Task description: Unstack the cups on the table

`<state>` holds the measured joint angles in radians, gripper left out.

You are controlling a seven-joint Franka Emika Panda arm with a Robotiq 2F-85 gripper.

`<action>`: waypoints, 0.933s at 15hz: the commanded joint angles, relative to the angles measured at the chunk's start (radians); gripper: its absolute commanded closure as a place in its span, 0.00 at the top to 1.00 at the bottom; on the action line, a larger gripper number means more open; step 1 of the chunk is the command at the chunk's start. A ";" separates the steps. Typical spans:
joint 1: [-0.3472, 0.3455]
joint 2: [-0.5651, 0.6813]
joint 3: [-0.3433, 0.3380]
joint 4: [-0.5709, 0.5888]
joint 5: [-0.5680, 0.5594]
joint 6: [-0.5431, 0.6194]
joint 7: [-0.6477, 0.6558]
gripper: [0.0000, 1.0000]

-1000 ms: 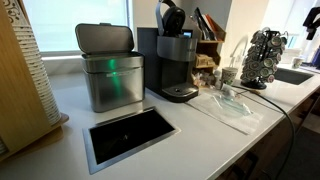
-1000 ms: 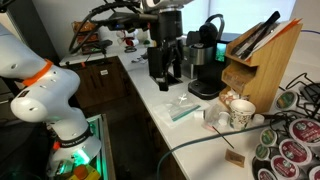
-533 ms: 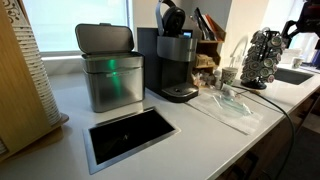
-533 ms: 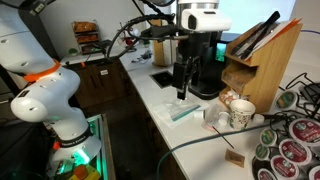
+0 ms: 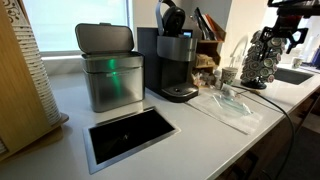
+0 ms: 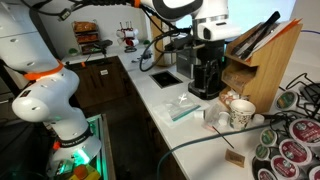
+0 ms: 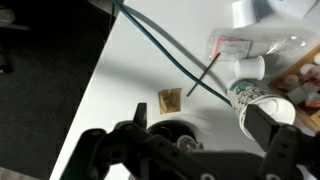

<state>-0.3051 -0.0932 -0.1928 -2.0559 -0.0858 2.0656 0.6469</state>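
The printed cup stands upright, its rim point(image 6: 242, 103) open toward my spread fingers, so I should go on lowering my gripper until they straddle its side point(image 6: 234, 109), and then close them.
The cups stand on the white table point(image 5: 205, 135) near the pod rack: a pale cup point(image 5: 230, 75), seen in an exterior view as a printed cup point(image 6: 238, 113) with a small white one point(image 6: 212, 116) beside it. In the wrist view the printed cup point(image 7: 258, 95) and the small white cup point(image 7: 246, 68) sit at the right on the table point(image 7: 130, 60). My gripper point(image 7: 200, 125) is open and empty, above the table, apart from the cups. It shows high up in one exterior view, and around the middle of the other, in front of the coffee machine point(image 6: 205, 62).
A black coffee machine point(image 5: 175, 65), a steel bin point(image 5: 108, 68) and the dark opening point(image 5: 130, 133) are on the counter. The pod rack point(image 5: 262, 58) stands by the cups. A clear plastic sheet point(image 5: 235, 105), a dark cable point(image 7: 165, 50) and a brown packet point(image 7: 170, 98) lie nearby.
The arm has swung along the counter toward the coffee machine and the cups. The gripper has come further into an exterior view at the top right. The cups have not moved.
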 commanded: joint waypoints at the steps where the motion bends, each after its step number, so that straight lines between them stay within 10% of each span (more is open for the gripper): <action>1: 0.026 0.037 -0.009 0.016 -0.006 0.024 0.034 1.00; 5: 0.036 0.064 -0.014 0.031 -0.007 0.028 0.039 1.00; 14: 0.090 0.234 -0.018 -0.025 0.087 0.608 0.294 1.00</action>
<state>-0.2442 0.0925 -0.1938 -2.0672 0.0082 2.5468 0.8723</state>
